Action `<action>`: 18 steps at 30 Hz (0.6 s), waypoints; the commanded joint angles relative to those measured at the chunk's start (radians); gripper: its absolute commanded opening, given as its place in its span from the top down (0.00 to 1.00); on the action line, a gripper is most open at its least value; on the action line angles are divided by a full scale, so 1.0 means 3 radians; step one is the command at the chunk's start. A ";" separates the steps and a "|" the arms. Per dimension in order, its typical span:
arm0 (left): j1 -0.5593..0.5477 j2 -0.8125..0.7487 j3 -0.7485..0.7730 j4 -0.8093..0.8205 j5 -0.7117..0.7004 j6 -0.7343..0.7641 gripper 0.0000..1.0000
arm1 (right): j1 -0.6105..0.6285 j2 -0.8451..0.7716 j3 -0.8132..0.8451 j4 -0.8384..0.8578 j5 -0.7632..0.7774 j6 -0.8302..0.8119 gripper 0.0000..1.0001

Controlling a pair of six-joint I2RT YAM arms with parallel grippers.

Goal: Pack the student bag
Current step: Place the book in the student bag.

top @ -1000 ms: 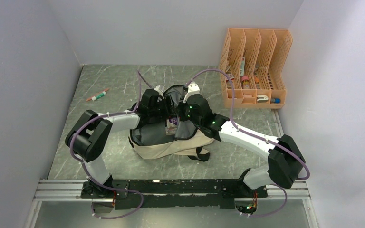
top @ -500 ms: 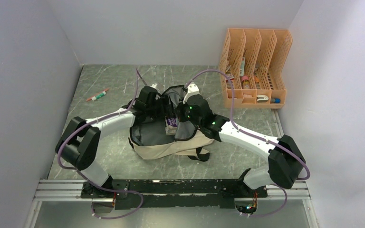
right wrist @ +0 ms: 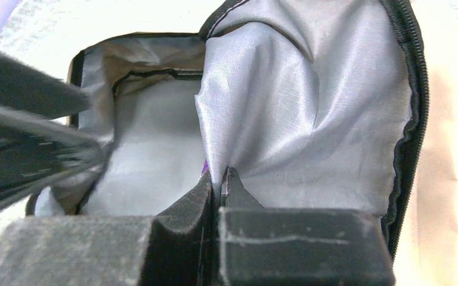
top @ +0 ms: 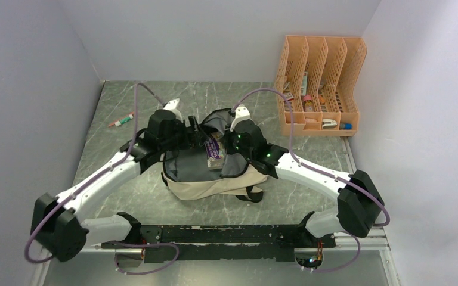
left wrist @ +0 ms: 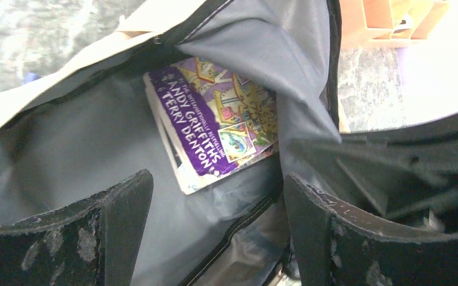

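The bag's zipper edge (right wrist: 417, 122) hangs loose while my right gripper is pinching an inner fold of grey lining (right wrist: 217, 134), so next my right gripper opens and grabs the flap by that edge.
The student bag (top: 214, 187), beige with a grey lining, lies open in the middle of the table. A purple paperback book (top: 215, 151) rests inside it, cover up, seen close in the left wrist view as the book (left wrist: 220, 119) on the lining (left wrist: 77, 149). My left gripper (top: 197, 132) hovers at the bag's left rim, open, with nothing between its fingers (left wrist: 125, 205). My right gripper (top: 229, 148) is shut on a fold of the bag's grey lining flap (right wrist: 310, 107) and holds it up, jaws pinched at the fold (right wrist: 217, 179).
An orange perforated file organizer (top: 321, 83) stands at the back right with small items in its slots. A red and green pen (top: 122, 120) lies on the table at the far left. Grey walls close in both sides and the back.
My left gripper has opened wide and drawn back to the left, out of the bag, leaving the book inside. Its elbow swung down and left. The right arm has not moved.
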 commanded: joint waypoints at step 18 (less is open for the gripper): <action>0.0193 -0.0497 0.0104 -0.0658 -0.0931 0.0399 0.18 | -0.0701 -0.0268 0.0418 -0.0206 -0.0134 -0.0779 1.00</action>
